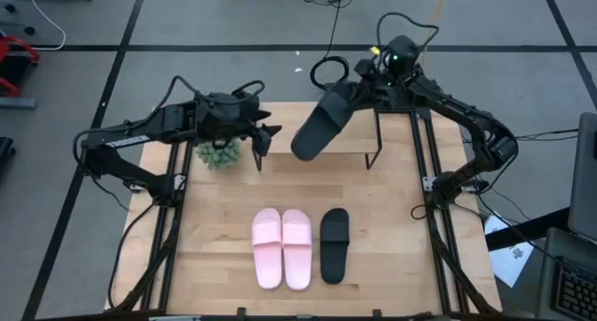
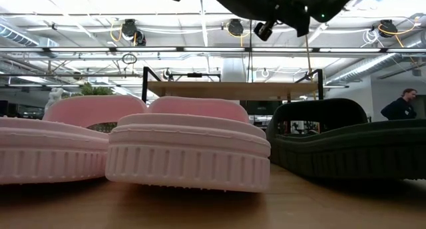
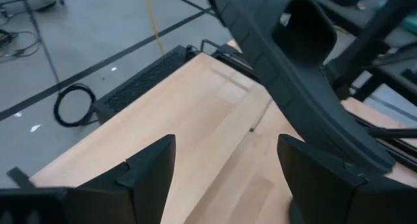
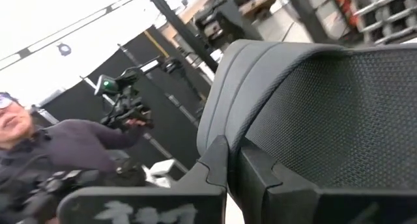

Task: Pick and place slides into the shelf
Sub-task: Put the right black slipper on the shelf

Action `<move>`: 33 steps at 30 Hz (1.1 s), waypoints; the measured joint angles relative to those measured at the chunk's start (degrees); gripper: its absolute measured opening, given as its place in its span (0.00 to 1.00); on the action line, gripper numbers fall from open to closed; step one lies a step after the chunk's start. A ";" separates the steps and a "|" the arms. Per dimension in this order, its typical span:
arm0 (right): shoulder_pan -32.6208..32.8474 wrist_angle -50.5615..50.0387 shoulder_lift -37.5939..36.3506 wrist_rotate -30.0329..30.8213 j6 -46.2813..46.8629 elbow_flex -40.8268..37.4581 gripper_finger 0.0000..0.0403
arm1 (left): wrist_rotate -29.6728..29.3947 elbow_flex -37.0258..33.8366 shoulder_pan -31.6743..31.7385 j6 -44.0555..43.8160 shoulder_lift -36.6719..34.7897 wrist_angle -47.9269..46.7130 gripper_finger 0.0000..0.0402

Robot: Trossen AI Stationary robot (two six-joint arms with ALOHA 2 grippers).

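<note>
Next, I take over the black slide with my left gripper by the slide's side edge [image 1: 305, 130], because my right gripper is pinching it by its far end [image 1: 346, 90], slanted above the shelf.
My right gripper [image 1: 357, 90] is shut on a black slide [image 1: 322, 125], held high over the shelf [image 1: 359, 142] at the table's far edge. The shelf's plank top [image 2: 229, 89] stands on thin black legs. A light pink pair of slides [image 1: 282, 248] and a second black slide [image 1: 335, 244] lie soles down, side by side, near the table's front. My left gripper [image 3: 228, 178] hangs open left of the held slide [image 3: 306, 87], with nothing between its fingers. My right gripper pinches the black slide's edge [image 4: 225, 129] between its two fingers, at the slide's far-right end. The fingers come about level from the table's far right. The slide is lifted clear and slants from the gripper toward the near left, above the shelf.
A small green plant [image 1: 217, 153] stands left of the shelf, below my left gripper. Black frame rails run along both table sides. A person [image 2: 403, 104] stands in the room behind. Bare wood lies between the shelf and the slides on the table.
</note>
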 joint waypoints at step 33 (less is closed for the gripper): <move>6.97 11.51 0.29 0.21 1.35 -4.26 0.01 | 19.01 0.02 2.08 -12.72 4.50 11.39 0.67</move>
